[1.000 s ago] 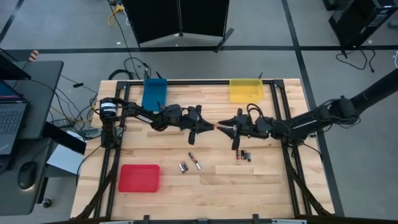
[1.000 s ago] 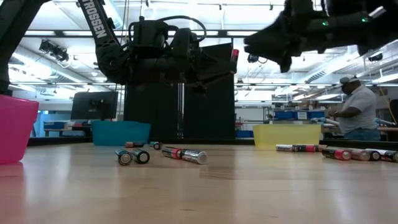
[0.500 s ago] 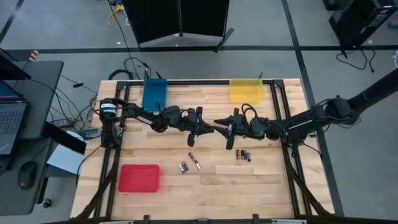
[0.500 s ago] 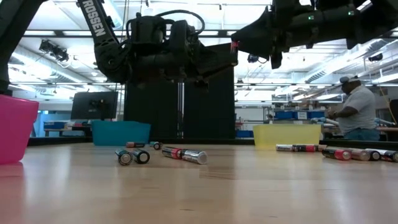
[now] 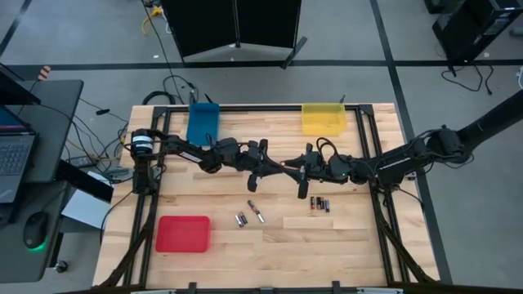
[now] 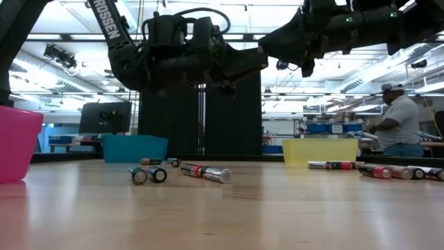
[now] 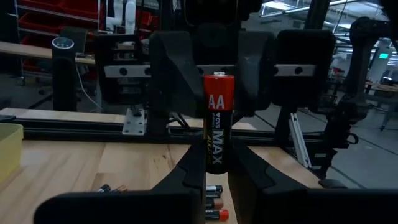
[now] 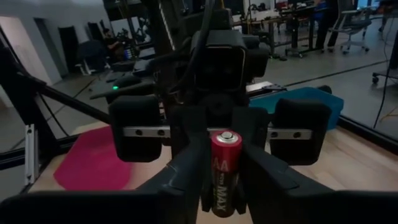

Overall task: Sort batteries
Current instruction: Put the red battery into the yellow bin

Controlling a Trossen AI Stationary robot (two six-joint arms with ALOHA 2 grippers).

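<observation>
My left gripper is pinching the AA battery (image 7: 217, 121), and the yellow tray (image 5: 324, 119) is on my right gripper's side, so next my right gripper takes the battery to that tray.
A red-and-black AA battery (image 7: 214, 118) stands upright in mid-air above the table's middle (image 5: 286, 166), red end up. My left gripper (image 7: 216, 167) is shut on it. My right gripper (image 8: 224, 190) faces the left one, open. Its fingers stand close on either side of the same battery (image 8: 225, 168); whether they touch it I cannot tell. In the low view both grippers meet high above the table, with the battery's red top (image 6: 261, 50) between them. Other batteries lie on the wood in three small groups (image 5: 243, 219) (image 5: 257, 211) (image 5: 319, 203). My left gripper pinches the battery's black lower part (image 7: 214, 163) between its two fingers. The fingers come level from the table's left. The battery is lifted clear of the table and stands upright, its red end with the nub (image 7: 217, 74) above the fingers.
A blue tray (image 5: 203, 122) and a yellow tray (image 5: 324, 117) sit at the far edge, and a red tray (image 5: 183, 233) at the near left. A person (image 6: 399, 125) stands in the room behind the table. Bare wood lies between the loose batteries and the near edge.
My right gripper has moved toward the table's left until its fingers stand around the battery held by my left gripper. The left gripper and the battery have stayed nearly where they were.
</observation>
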